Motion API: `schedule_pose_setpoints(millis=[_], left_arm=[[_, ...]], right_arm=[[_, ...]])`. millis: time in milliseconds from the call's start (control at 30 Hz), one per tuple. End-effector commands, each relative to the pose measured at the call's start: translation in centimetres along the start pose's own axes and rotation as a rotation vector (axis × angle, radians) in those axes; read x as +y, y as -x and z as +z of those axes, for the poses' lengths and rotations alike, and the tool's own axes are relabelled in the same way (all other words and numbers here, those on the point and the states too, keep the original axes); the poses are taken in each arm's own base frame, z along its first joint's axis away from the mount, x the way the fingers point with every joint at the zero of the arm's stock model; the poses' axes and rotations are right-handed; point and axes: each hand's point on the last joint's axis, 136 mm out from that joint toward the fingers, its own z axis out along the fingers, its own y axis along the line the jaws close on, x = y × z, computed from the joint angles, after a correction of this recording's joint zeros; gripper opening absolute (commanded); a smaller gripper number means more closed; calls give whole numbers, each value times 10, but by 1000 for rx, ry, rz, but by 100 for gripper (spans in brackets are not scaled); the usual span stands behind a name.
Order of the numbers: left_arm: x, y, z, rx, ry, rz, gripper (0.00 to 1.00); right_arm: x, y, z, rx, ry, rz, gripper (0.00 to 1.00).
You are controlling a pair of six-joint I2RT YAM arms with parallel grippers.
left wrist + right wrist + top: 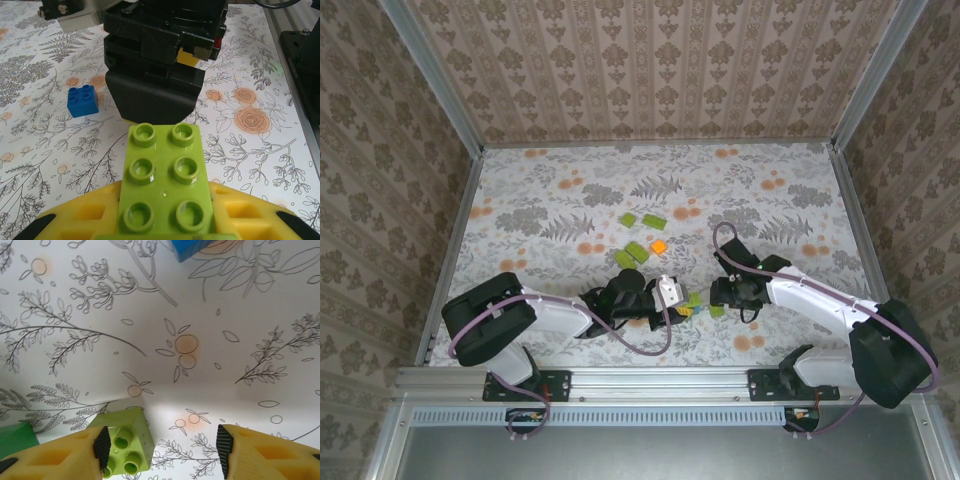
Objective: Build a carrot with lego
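Observation:
My right gripper should move over and centre on the brick before it closes, because the small lime-green brick (126,440) lies crooked at one finger of the open gripper.
My left gripper (165,220) is shut on a lime-green six-stud lego brick (164,175), whose studs face the camera; anything joined beneath it is hidden. From above, that gripper (687,304) sits at the table's near middle, tip to tip with my right gripper (718,299). The right gripper (162,447) stands open just above the table. A small lime-green brick (126,444) lies tilted against its left finger pad (102,446), far from the right pad. The carrot as a joined cluster is hidden.
In the left wrist view, a blue brick (82,100) lies on the floral table left of the right gripper's black body (155,65). Loose lime-green bricks (637,251) and an orange one (659,246) lie farther back at the centre. A dark green brick (17,439) sits at the right wrist view's left edge.

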Motion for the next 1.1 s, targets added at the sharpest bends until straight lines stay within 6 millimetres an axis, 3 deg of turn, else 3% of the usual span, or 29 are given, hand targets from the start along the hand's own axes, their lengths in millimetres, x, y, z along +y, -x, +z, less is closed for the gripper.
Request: schedule_pose_setpoints(millis=[0, 400, 1067], left_arm=[[0, -29, -2, 109, 0, -14, 33], [0, -31, -2, 112, 2, -18, 33], [2, -33, -4, 114, 7, -24, 32]], right_arm=[[10, -9, -4, 30, 62, -27, 65], [18, -26, 8, 122, 38, -123, 65], [21, -17, 16, 125, -38, -185, 52]])
